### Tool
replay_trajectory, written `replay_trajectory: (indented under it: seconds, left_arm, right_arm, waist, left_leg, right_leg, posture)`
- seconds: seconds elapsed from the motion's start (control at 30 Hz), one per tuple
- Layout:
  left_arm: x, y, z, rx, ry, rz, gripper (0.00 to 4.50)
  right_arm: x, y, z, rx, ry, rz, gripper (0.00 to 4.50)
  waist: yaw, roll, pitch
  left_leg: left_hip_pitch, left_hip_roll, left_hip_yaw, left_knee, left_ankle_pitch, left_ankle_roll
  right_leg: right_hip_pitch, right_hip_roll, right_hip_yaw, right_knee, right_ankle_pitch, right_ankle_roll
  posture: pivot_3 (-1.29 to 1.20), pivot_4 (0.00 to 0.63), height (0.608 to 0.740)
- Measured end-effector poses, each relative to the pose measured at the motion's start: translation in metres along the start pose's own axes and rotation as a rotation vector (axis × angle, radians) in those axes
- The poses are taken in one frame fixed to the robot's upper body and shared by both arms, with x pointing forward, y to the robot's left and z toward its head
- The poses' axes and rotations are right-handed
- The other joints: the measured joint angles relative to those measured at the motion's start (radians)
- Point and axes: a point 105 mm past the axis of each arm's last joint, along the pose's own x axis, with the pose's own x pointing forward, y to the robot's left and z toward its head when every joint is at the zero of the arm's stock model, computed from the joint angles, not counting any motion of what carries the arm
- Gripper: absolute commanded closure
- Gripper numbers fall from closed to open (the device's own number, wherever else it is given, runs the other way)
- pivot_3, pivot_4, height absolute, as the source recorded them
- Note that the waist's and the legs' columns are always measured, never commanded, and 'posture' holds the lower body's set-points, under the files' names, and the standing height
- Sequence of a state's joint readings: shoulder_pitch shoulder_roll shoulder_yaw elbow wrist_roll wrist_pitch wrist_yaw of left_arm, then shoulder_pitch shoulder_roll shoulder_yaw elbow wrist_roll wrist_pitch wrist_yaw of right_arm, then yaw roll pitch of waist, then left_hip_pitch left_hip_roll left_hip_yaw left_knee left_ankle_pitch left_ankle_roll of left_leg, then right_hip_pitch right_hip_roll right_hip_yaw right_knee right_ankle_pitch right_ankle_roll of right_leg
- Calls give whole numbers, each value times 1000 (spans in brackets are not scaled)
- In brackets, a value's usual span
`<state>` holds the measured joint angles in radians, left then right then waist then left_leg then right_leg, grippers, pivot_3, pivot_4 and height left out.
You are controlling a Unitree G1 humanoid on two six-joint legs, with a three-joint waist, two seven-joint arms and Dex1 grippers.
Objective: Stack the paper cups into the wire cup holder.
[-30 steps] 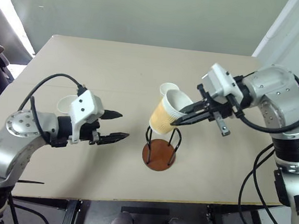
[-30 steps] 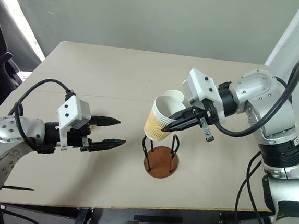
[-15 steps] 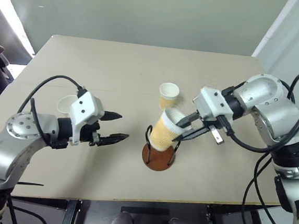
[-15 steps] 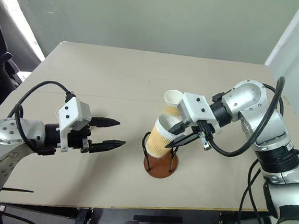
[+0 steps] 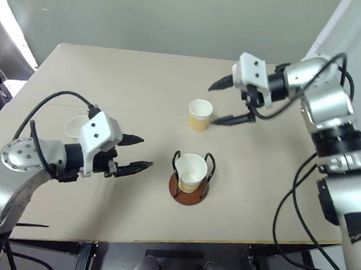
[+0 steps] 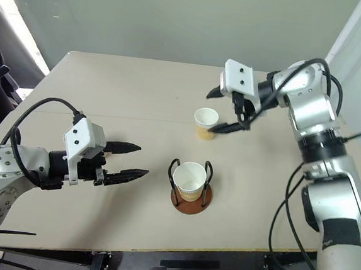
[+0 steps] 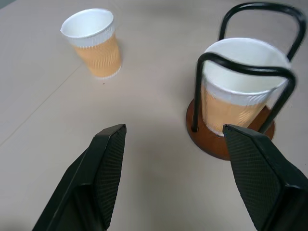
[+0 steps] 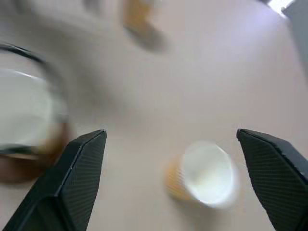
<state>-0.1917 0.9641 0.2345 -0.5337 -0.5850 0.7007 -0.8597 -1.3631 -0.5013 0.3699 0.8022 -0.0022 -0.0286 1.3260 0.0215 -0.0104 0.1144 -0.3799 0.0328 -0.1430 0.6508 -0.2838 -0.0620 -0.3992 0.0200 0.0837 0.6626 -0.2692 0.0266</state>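
Observation:
The cup in the holder (image 5: 191, 169) is open and empty. The second paper cup (image 5: 200, 115) will nest down almost to its rim when I lower it.
One paper cup (image 5: 190, 170) stands upright inside the wire cup holder (image 5: 188, 194), between its two black loops, near the table's front middle. A second paper cup (image 5: 199, 115) stands upright on the table behind it. A third cup (image 5: 75, 126) peeks out at the left, partly hidden by my left arm. My right gripper (image 5: 212, 104) hovers open just right of and above the second cup, with nothing between its fingers. To the left of the holder, my left gripper (image 5: 146, 152) is open and empty, pointing at it. The left wrist view has the holder's cup (image 7: 239, 82) and the second cup (image 7: 94, 43).
The tan table (image 5: 140, 87) ends at a front edge just below the holder. A grey wall stands behind the table. Black cables hang from both arms.
My right gripper lowered the cup into the holder, opened and let it go, then swung up and back to beside the far cup. The left gripper stayed in place.

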Motion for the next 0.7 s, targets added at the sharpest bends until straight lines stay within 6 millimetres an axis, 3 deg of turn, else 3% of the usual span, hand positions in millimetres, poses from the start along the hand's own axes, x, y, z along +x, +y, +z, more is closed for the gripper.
replay_trajectory:
  seconds: [0.17,0.43,0.7]
  left_arm:
    - [6,22,2,34,-1,170,1066]
    - [23,27,4,31,-25,240,1066]
    - [23,22,3,27,-9,254,1066]
  right_arm:
    - [29,-1,-36,11,126,-64,46]
    - [45,2,-38,-27,172,-56,46]
    - [60,9,-48,-28,229,-52,46]
  waist:
    - [10,1,0]
    - [11,0,0]
    - [10,0,0]
  left_leg:
    - [-5,0,0,-6,5,-8]
    - [-9,0,3,-5,5,-9]
    - [-8,1,4,-4,5,-10]
  right_leg:
    - [-4,-1,-1,1,0,0]
    - [-8,-3,-1,-1,0,0]
    - [-8,-3,-1,1,0,-1]
  posture:
    - [0,150,740]
    - [0,150,740]
    - [0,150,740]
